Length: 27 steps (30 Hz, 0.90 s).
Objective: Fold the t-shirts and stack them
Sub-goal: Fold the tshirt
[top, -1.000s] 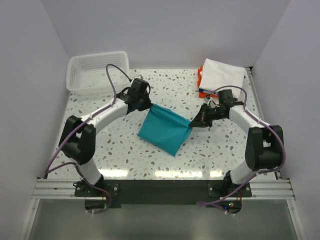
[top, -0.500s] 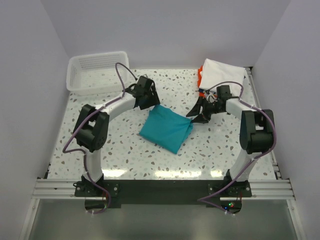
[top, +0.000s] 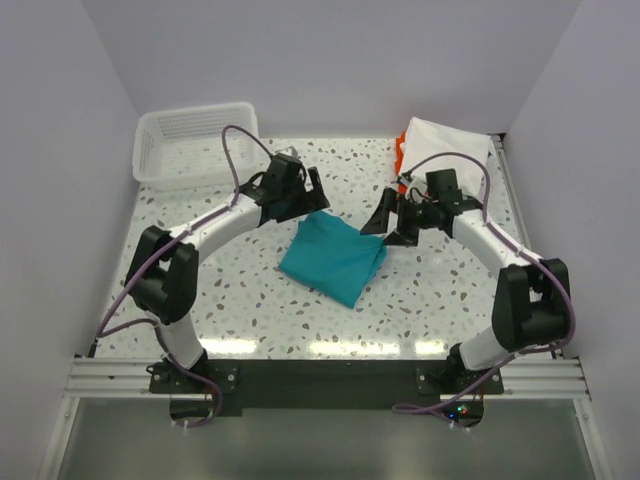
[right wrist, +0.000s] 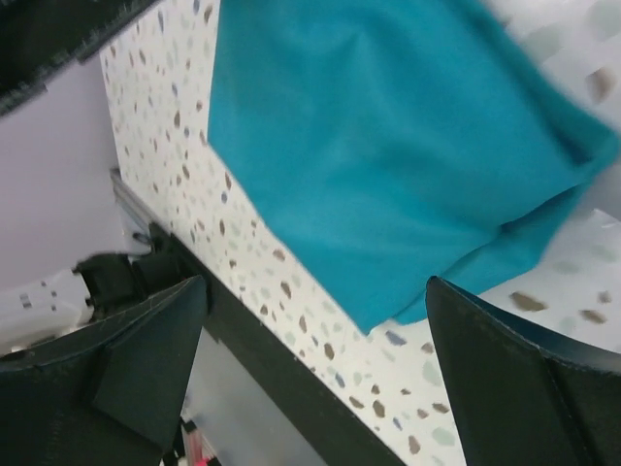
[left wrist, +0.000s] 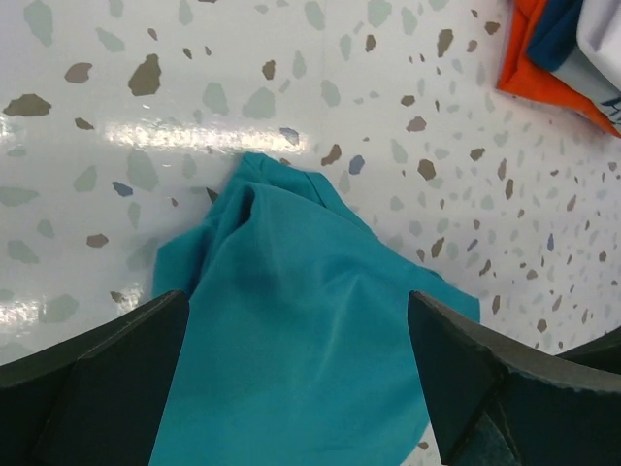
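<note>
I should turn the folded teal t-shirt (top: 333, 258) straight first, because it lies crooked to the black front rail. Then my right gripper should take its edge (top: 371, 275) nearest the stack.
A teal t-shirt (top: 332, 258) lies folded on the speckled table (top: 250, 300), in the middle. My left gripper (top: 314, 194) hovers open just above its far left corner, holding nothing. My right gripper (top: 386, 226) stands open by its far right corner, also holding nothing. In the left wrist view the teal t-shirt (left wrist: 310, 330) spreads between the wide-apart fingers (left wrist: 97, 388). In the right wrist view the teal t-shirt (right wrist: 388, 146) lies beyond the open fingers (right wrist: 524, 379). A white t-shirt (top: 445, 150) tops a stack over an orange t-shirt (top: 401, 160) at the back right.
A white slatted basket (top: 195, 140) stands at the back left corner. The orange t-shirt (left wrist: 543, 68) with a dark blue edge (left wrist: 558, 34) shows at the top right of the left wrist view. The black front rail (right wrist: 262, 379) crosses the right wrist view.
Both grippers have opened and let go of the teal t-shirt's far corners. The shirt has settled flat, and both grippers have drawn slightly back from it.
</note>
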{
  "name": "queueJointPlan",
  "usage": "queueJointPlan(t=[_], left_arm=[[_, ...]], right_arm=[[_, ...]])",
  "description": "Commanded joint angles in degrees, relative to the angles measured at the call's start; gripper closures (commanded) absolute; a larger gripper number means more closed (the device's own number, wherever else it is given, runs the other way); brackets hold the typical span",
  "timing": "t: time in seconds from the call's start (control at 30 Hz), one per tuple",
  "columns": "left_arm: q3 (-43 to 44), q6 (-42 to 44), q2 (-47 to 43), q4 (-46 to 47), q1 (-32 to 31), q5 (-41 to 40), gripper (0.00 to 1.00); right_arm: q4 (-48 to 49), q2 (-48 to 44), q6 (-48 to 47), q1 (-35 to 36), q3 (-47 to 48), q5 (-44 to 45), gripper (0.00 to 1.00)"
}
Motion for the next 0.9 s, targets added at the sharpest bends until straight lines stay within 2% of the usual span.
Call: queueJointPlan(t=[0.0, 0.17, 0.27, 0.33, 0.67, 0.87], left_arm=[[-2.3, 0.6, -3.8, 4.9, -1.4, 1.5, 0.00], [-2.0, 1.3, 2.0, 9.3, -1.4, 3.5, 0.00], [4.8, 3.1, 8.6, 5.0, -1.2, 5.5, 0.00], [6.2, 3.3, 10.4, 5.1, -1.2, 5.6, 0.00], [3.1, 2.8, 13.8, 6.2, 1.1, 1.9, 0.00], [-0.6, 2.1, 12.7, 6.6, 1.2, 1.9, 0.00]], right_arm=[[5.3, -4.0, 3.9, 4.2, -5.1, 1.5, 0.01], [9.5, -2.0, 6.0, 6.7, -5.7, 4.6, 0.01], [8.8, 1.9, 5.0, 6.8, -3.6, 7.3, 0.01], [8.5, 4.5, 3.5, 6.6, -1.5, 8.6, 0.01], [7.7, 18.6, 0.8, 4.8, 6.3, 9.6, 0.01], [8.4, 24.8, -1.3, 4.1, 8.9, 5.2, 0.01]])
